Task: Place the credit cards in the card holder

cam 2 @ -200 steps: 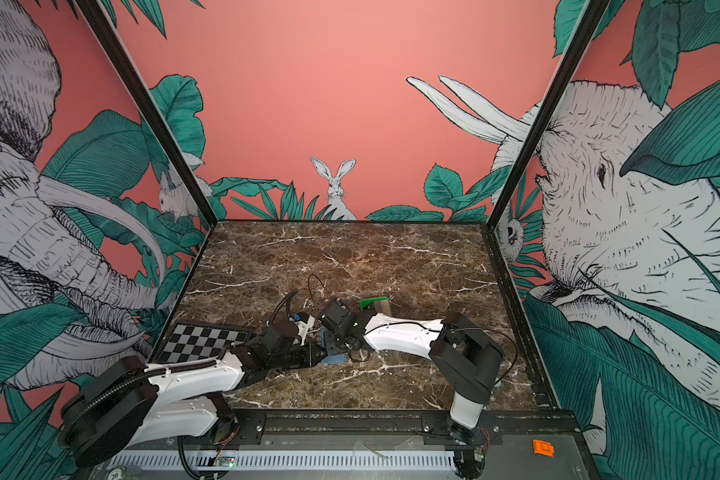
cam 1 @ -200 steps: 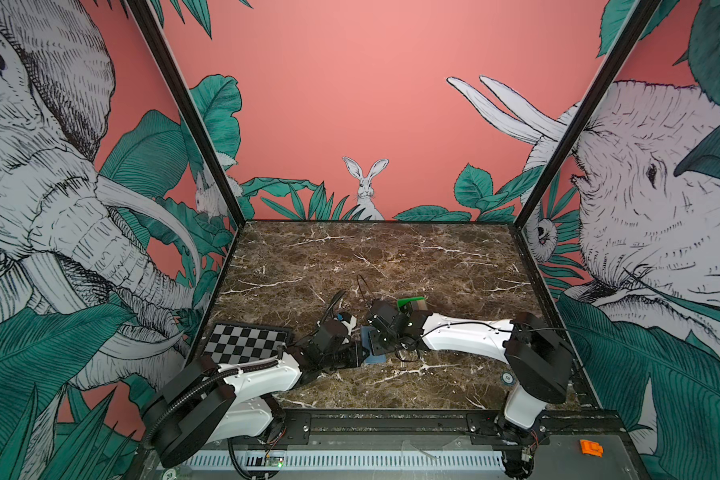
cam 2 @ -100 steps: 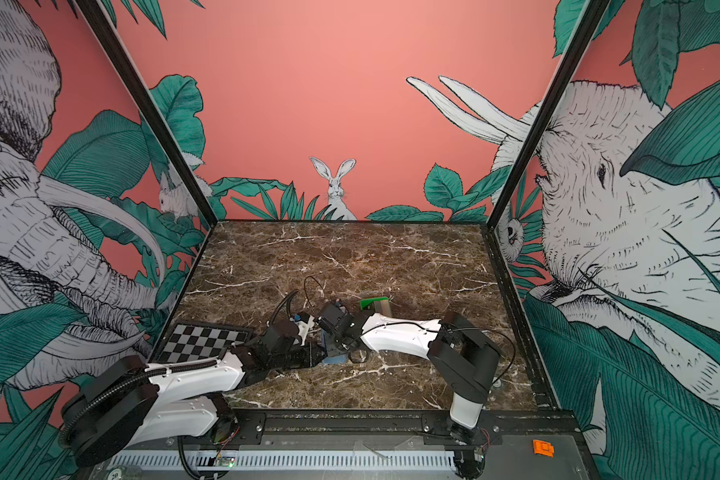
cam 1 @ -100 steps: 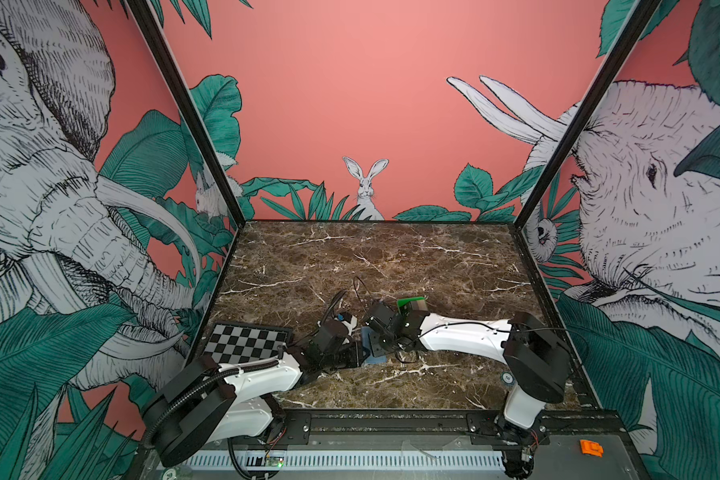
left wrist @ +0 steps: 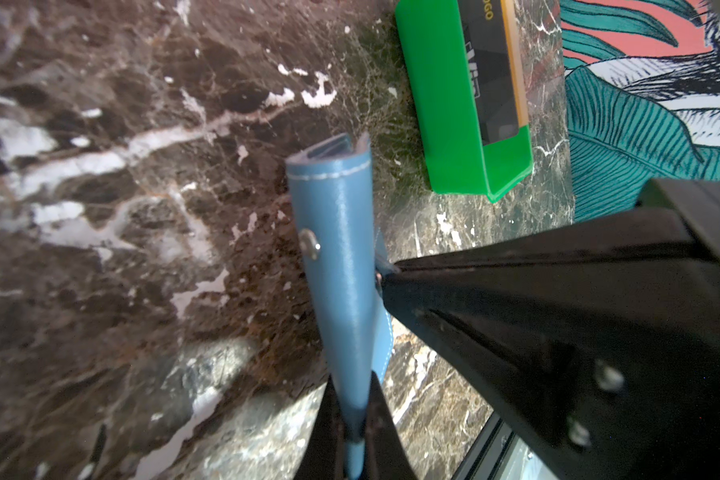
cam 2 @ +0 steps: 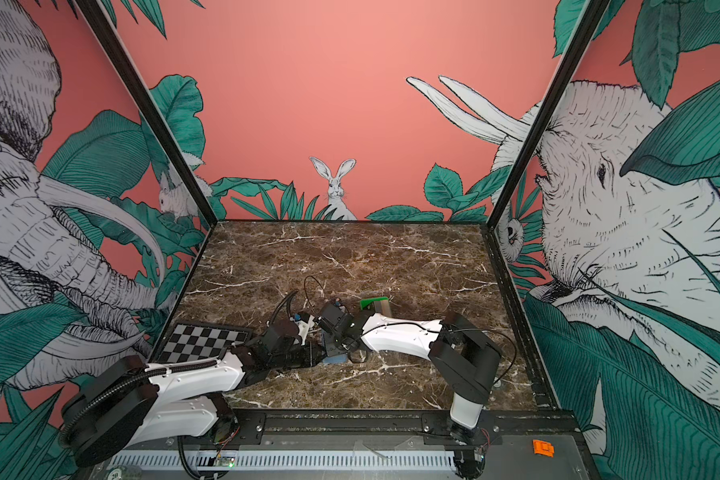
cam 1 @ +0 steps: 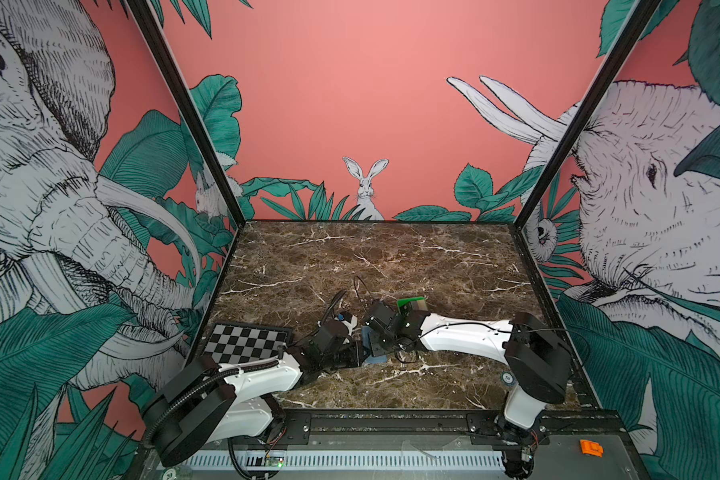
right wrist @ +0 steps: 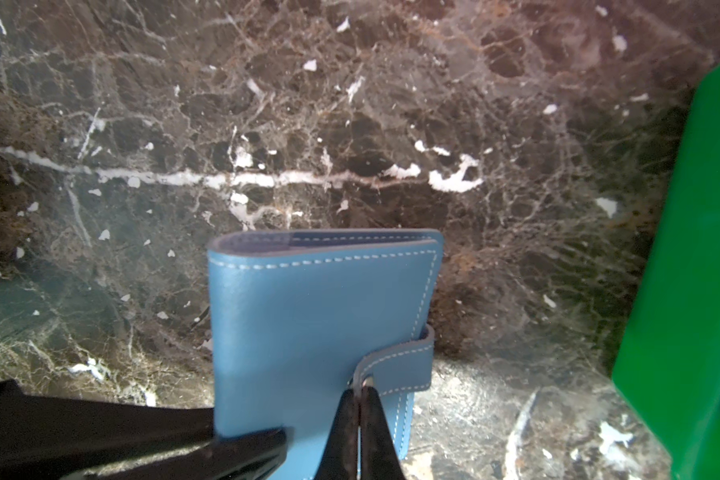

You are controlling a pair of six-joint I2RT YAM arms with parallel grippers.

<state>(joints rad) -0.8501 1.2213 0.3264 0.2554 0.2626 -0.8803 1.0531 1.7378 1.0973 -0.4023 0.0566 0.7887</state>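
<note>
Both covers are squeezed in my left gripper at the card holder's fold. The gripper should keep its hold there while my right gripper, now at the closing strap, next pulls away to the right.
The slate-blue card holder stands on edge, folded shut, low over the marble. My left gripper is shut on one end of the card holder. My right gripper is shut, its tips pinching the end of the snap tab. In both top views the two grippers meet at the card holder near the table's front middle. The credit cards lie in a green tray: a black VIP card over a tan one.
The green tray sits just behind the right wrist. A black-and-white checkerboard plate lies at the front left, beside the left arm. The brown marble table is walled on three sides.
My right gripper's jaws have closed onto the snap tab and the arm has edged slightly left. The left gripper has kept its hold on the card holder without moving.
</note>
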